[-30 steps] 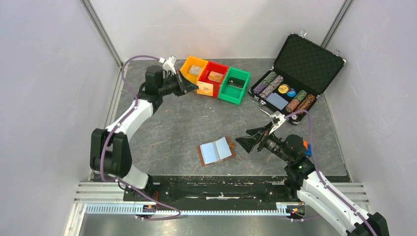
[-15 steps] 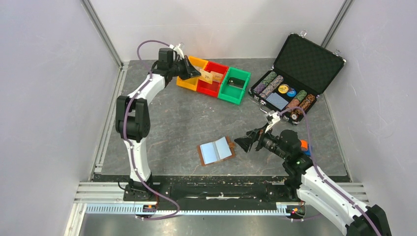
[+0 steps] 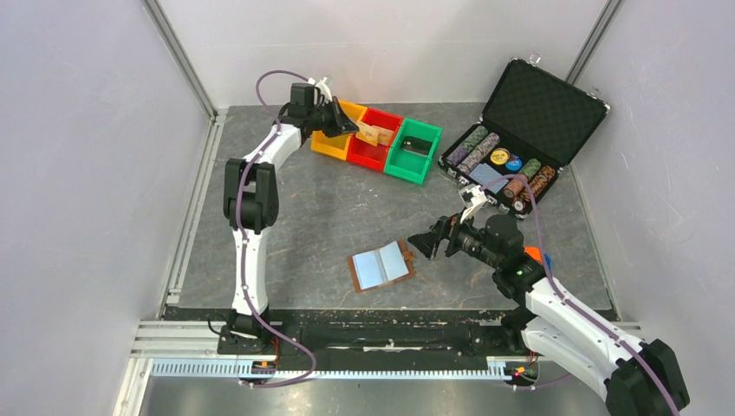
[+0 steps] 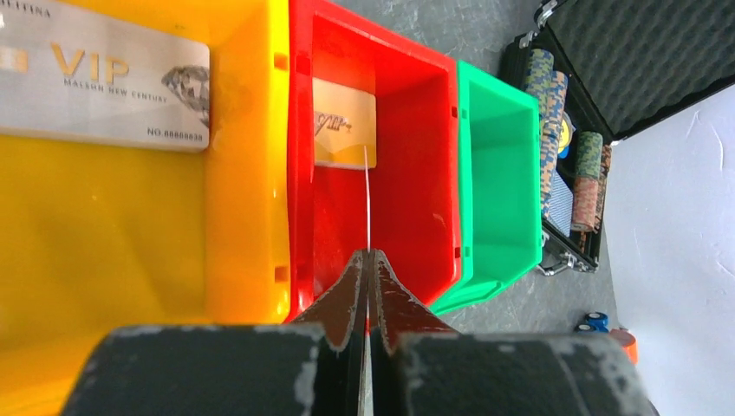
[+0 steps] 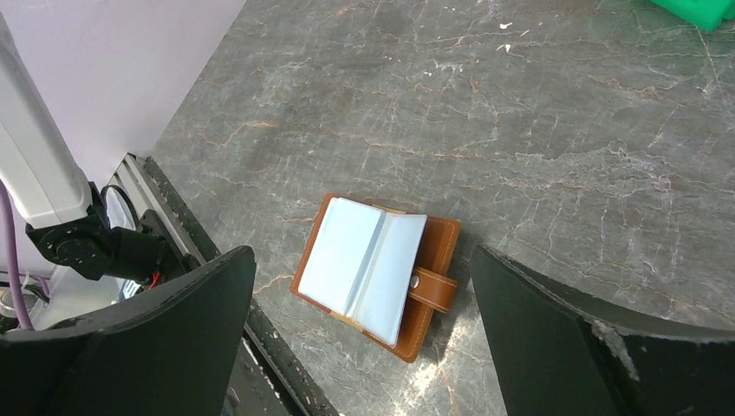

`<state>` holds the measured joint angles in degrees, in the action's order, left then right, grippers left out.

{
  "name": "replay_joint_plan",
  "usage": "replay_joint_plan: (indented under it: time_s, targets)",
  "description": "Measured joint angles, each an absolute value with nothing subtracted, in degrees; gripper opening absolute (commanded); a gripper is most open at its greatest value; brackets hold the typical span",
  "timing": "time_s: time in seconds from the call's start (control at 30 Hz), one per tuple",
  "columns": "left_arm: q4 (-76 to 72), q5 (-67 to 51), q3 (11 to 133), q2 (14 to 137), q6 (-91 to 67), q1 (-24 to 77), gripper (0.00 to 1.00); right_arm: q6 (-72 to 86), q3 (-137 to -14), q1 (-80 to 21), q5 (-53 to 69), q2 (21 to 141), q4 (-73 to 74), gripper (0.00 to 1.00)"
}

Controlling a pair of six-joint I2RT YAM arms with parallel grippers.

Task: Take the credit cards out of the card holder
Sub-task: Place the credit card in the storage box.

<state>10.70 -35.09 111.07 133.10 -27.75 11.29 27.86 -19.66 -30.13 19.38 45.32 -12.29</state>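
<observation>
The thin credit card's gold side (image 3: 365, 133) looks the same as the gold card in the red bin (image 3: 371, 155), so the robot's left gripper goes on into that bin before it lets go.
The brown leather card holder (image 3: 381, 265) lies open on the table, pale blue pockets up; it also shows in the right wrist view (image 5: 374, 273) with its snap tab on the right. My right gripper (image 3: 422, 245) is open and empty, hovering just right of the holder, which sits between its fingers in the right wrist view (image 5: 360, 251). My left gripper (image 3: 351, 128) is shut on a thin credit card (image 4: 367, 208), seen edge-on over the red bin (image 4: 416, 173). A gold card (image 4: 344, 124) lies in the red bin. A silver VIP card (image 4: 104, 82) lies in the yellow bin (image 4: 130, 225).
Yellow (image 3: 334, 130), red (image 3: 374, 149) and green (image 3: 413, 151) bins stand in a row at the back; the green one holds a dark object. An open black chip case (image 3: 520, 130) with poker chips stands at the back right. Walls close in left and right.
My left arm has stretched toward the back and carried the card from the front edge of the red bin to farther back over it. My right gripper has drifted slightly left and toward the back.
</observation>
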Motion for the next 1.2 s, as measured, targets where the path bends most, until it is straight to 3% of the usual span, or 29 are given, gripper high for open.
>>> replay_joint_plan:
  time_s: [1.0,1.2]
  targets:
    - [9.5,-35.9,127.2,145.8,-27.2,14.1,0.02,24.9,-26.7,-30.1,17.8,47.5,-9.1,0.98]
    - [8.1,-34.9,128.2,147.6,-27.2,14.5,0.13,24.4,-27.6,-30.1,17.6,47.7,-8.8,0.98]
